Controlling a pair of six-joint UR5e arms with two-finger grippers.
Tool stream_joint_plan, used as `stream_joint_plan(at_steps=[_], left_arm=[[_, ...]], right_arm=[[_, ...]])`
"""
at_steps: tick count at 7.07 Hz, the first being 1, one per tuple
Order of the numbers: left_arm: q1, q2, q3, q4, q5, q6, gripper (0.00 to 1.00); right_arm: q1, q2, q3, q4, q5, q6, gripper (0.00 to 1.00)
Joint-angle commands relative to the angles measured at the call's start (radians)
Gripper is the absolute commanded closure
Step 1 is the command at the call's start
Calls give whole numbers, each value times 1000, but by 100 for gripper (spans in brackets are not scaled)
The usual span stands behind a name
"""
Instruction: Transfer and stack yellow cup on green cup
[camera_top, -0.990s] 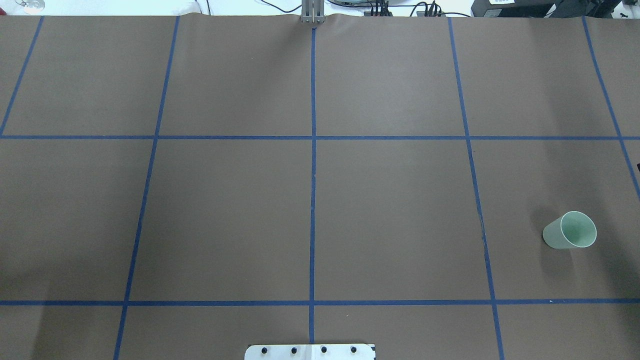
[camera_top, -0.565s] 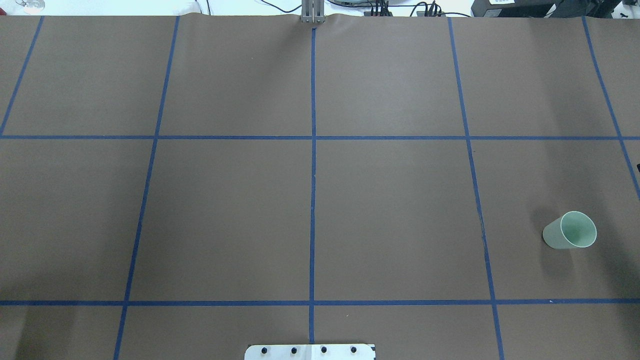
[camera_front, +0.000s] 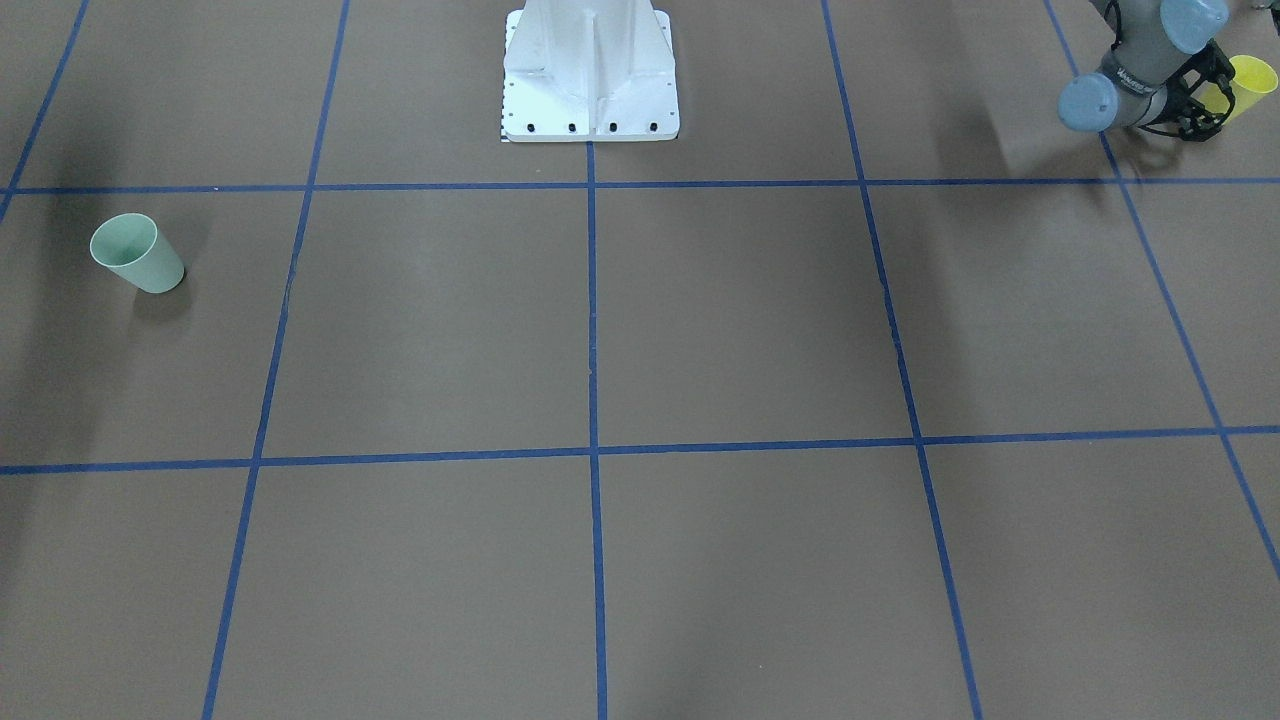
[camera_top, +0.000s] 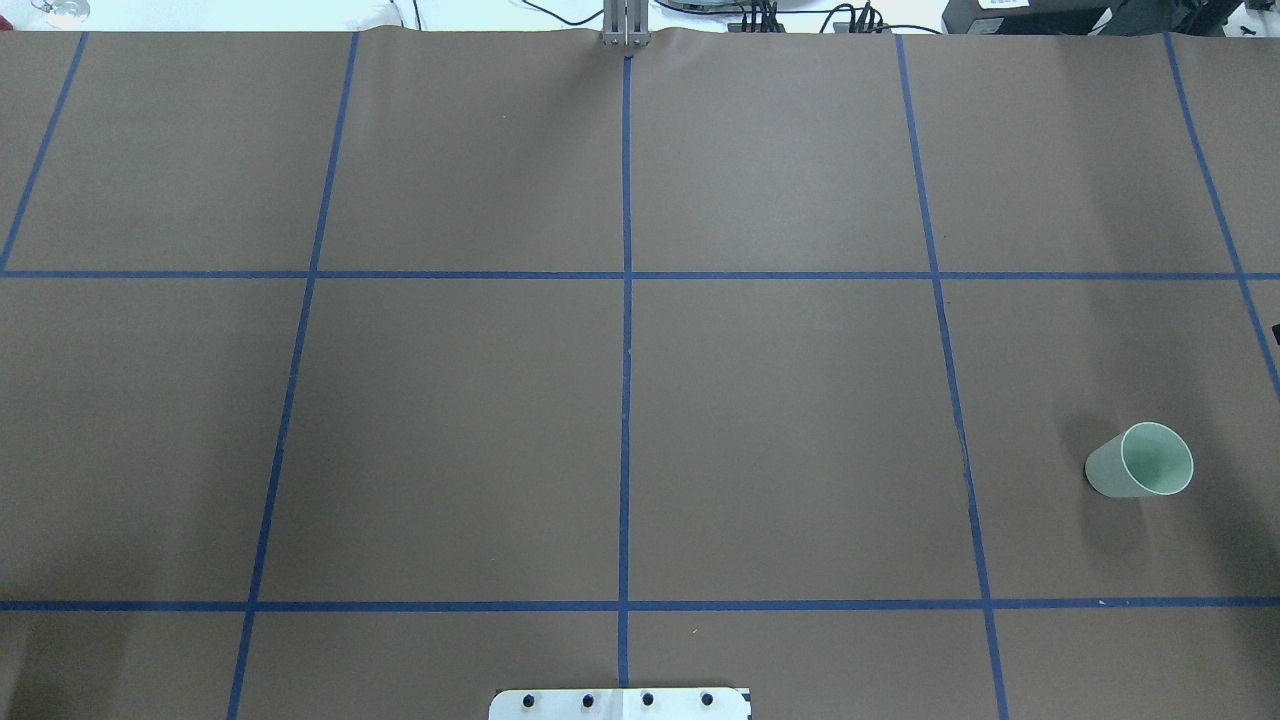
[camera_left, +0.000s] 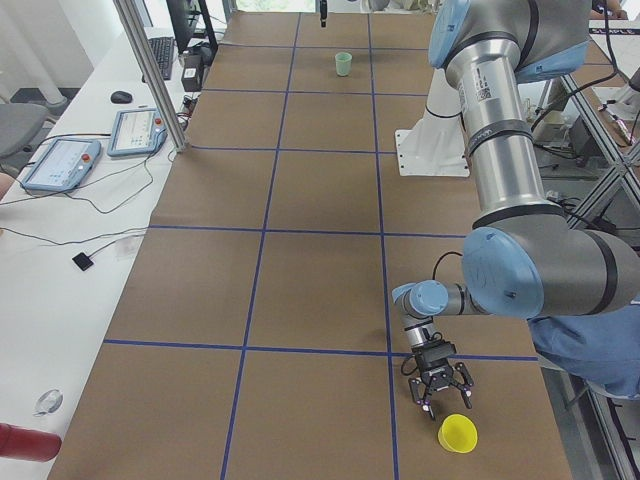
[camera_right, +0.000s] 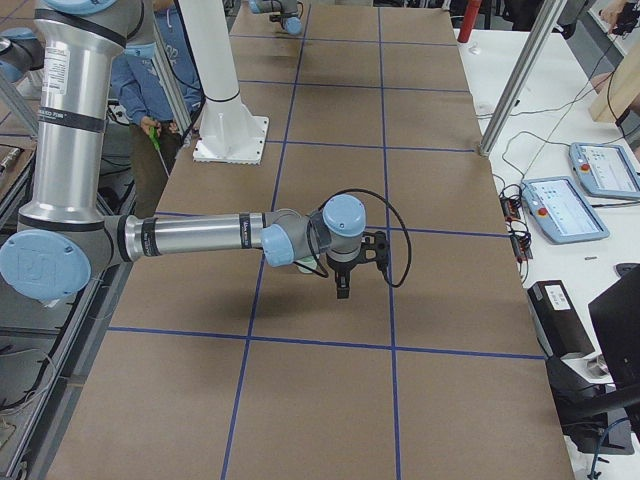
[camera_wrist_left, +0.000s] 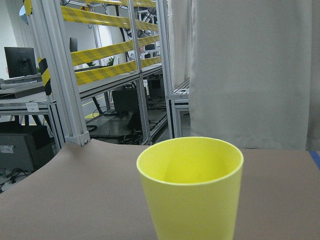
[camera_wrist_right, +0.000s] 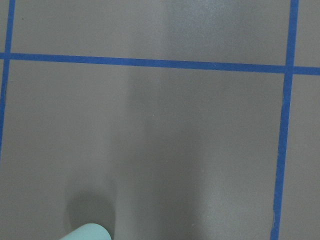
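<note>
A clear inside shows in the cup's wide opening (camera_wrist_left: 191, 162), so the yellow cup (camera_wrist_left: 195, 210) will take my right gripper's finger inside when I pass it over.
The yellow cup (camera_front: 1252, 78) stands upright near the table's corner on my left side. It also shows in the exterior left view (camera_left: 458, 433) and fills the left wrist view (camera_wrist_left: 190, 192). My left gripper (camera_front: 1210, 96) is low and level just short of it, with its fingers spread open and apart from the cup (camera_left: 440, 398). The green cup (camera_top: 1140, 460) stands upright on my right side (camera_front: 137, 253). My right gripper (camera_right: 345, 283) hangs fingers-down above the table close to it. It is open. Only the green cup's base end (camera_wrist_right: 87, 233) shows in the right wrist view.
The brown table cover (camera_top: 780, 420) carries a blue tape grid. The robot's white base (camera_front: 590, 70) stands at the near middle edge. Tablets and cables (camera_left: 70, 160) lie on the white bench past the table's far edge.
</note>
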Motion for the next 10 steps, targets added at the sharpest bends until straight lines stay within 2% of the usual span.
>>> stream_joint_plan(at_steps=[1,5,6,7,8,9,10], left_arm=[[15,-1,42,-44,-1,6,1],[29,3,106,-93,2,7,1],[32,3,108,-102,2,6,16],[32,3,109,-105,2,6,41],[33,4,109,-106,2,6,82],[33,24,108,-131,2,12,100],[33,32,106,-157,2,76,100]], right_arm=[[0,-2,1,11,0,-1,0],[0,-2,4,13,0,-1,0],[0,-2,6,11,0,-1,0],[0,-2,7,11,0,2,0],[0,-2,7,11,0,2,0],[0,-2,7,11,0,2,0],[0,-2,7,11,2,9,0]])
